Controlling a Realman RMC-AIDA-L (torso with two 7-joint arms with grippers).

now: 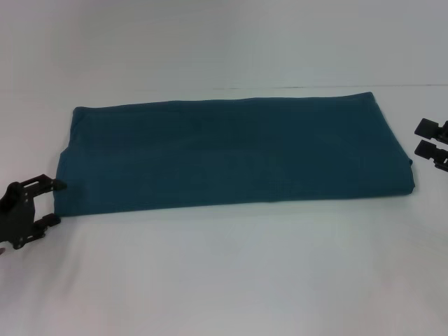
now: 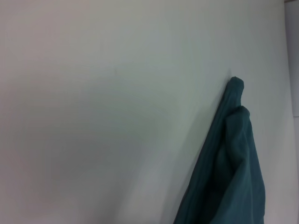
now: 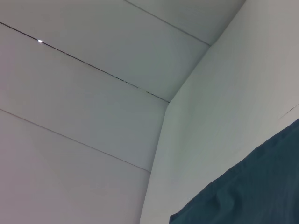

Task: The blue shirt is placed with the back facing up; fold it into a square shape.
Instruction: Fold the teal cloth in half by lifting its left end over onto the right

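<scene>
Next, my left gripper backs off from the shirt's near corner (image 1: 60, 210), since its fingers barely reach it, and then grips deeper at the middle of that shirt end (image 1: 68, 159) before lifting it.
The blue shirt (image 1: 231, 150) lies flat on the white table (image 1: 224, 280) as a long plain rectangle running left to right, with no lettering showing. My left gripper (image 1: 54, 203) is open and empty, just off the shirt's near left corner. My right gripper (image 1: 420, 138) is open and empty beside the shirt's right end, close to its edge. The left wrist view shows a bunched corner of the shirt (image 2: 233, 177). The right wrist view shows one edge of the shirt (image 3: 252, 186).
The table's far edge meets a pale wall (image 1: 224, 42) behind the shirt. Bare white tabletop stretches in front of the shirt. The right wrist view shows wall panels (image 3: 84, 93) with thin seams.
</scene>
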